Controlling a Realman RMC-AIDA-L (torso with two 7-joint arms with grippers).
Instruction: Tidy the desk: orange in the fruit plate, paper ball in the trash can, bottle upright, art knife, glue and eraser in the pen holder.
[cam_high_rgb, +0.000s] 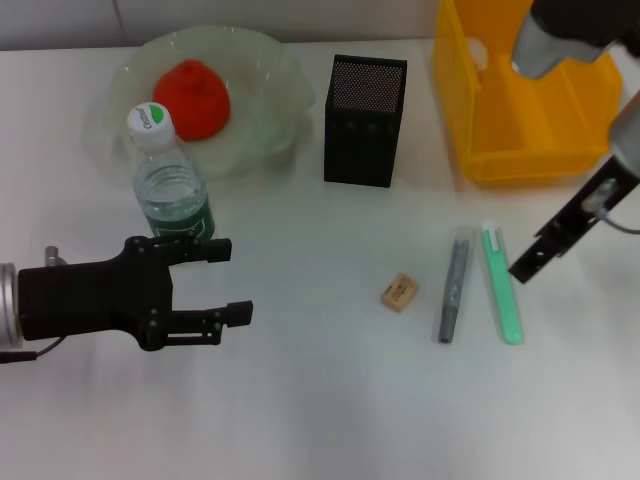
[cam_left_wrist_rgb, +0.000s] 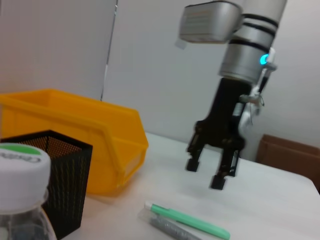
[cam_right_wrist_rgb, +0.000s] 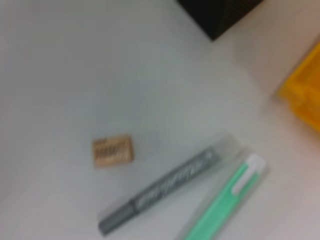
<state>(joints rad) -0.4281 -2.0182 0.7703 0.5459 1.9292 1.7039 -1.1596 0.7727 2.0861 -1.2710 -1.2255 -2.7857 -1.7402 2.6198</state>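
A gap (cam_high_rgb: 478, 274) lies between the green art knife and the grey glue tube, so the robot's right gripper should go on toward the knife's white end (cam_high_rgb: 491, 238) before it closes there.
The orange (cam_high_rgb: 192, 97) lies in the clear fruit plate (cam_high_rgb: 275, 90) at the back left. The water bottle (cam_high_rgb: 168, 180) stands upright in front of the plate, and its cap shows in the left wrist view (cam_left_wrist_rgb: 20, 172). My left gripper (cam_high_rgb: 230, 281) is open and empty, just in front of the bottle. The black mesh pen holder (cam_high_rgb: 365, 120) stands at the middle back. The tan eraser (cam_high_rgb: 400, 292), grey glue tube (cam_high_rgb: 455, 285) and green art knife (cam_high_rgb: 503, 285) lie on the table at front right. My right gripper (cam_high_rgb: 525, 268) hovers open beside the art knife (cam_left_wrist_rgb: 192, 221).
A yellow bin (cam_high_rgb: 530, 110) stands at the back right, and a pale round thing (cam_high_rgb: 478, 52) shows inside it. The right arm (cam_high_rgb: 590, 205) reaches down in front of the bin. The right wrist view shows the eraser (cam_right_wrist_rgb: 113, 151), knife (cam_right_wrist_rgb: 165, 187) and glue tube (cam_right_wrist_rgb: 227, 200).
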